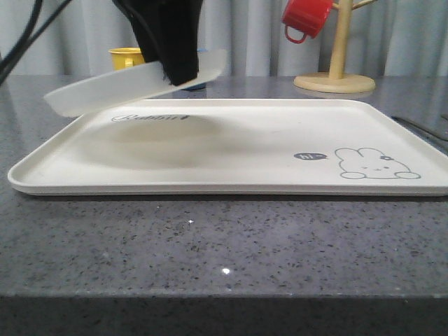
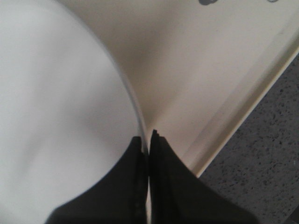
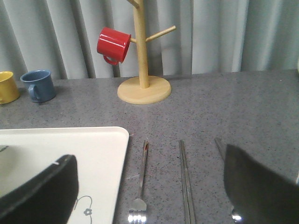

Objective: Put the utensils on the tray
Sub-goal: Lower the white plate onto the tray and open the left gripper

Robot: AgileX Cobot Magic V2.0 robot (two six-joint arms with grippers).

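Observation:
My left gripper needs to carry on bringing down the white plate (image 1: 115,87), which is over the clear bottom of the cream tray (image 1: 161,147), until the plate's base rests there. Then it should let go.
A round white plate (image 1: 133,84) hangs tilted over the back left part of the cream tray (image 1: 231,150). My left gripper (image 1: 178,70) is shut on its rim. In the left wrist view the black fingers (image 2: 161,168) pinch the plate (image 2: 56,107) at its edge, with the tray (image 2: 201,70) underneath. A silver fork (image 3: 141,175), a pair of chopsticks (image 3: 186,182) and a spoon handle (image 3: 218,145) lie on the grey table to the right of the tray (image 3: 93,149). My right gripper (image 3: 148,161) stands open above them, holding nothing. One of its fingers (image 3: 259,186) hides most of the spoon.
A wooden mug tree (image 3: 142,70) with a red mug (image 3: 113,45) stands behind the cutlery. A blue mug (image 3: 38,85) and a yellow mug (image 3: 7,87) sit behind the tray. Bare grey tabletop (image 1: 224,245) lies in front of the tray.

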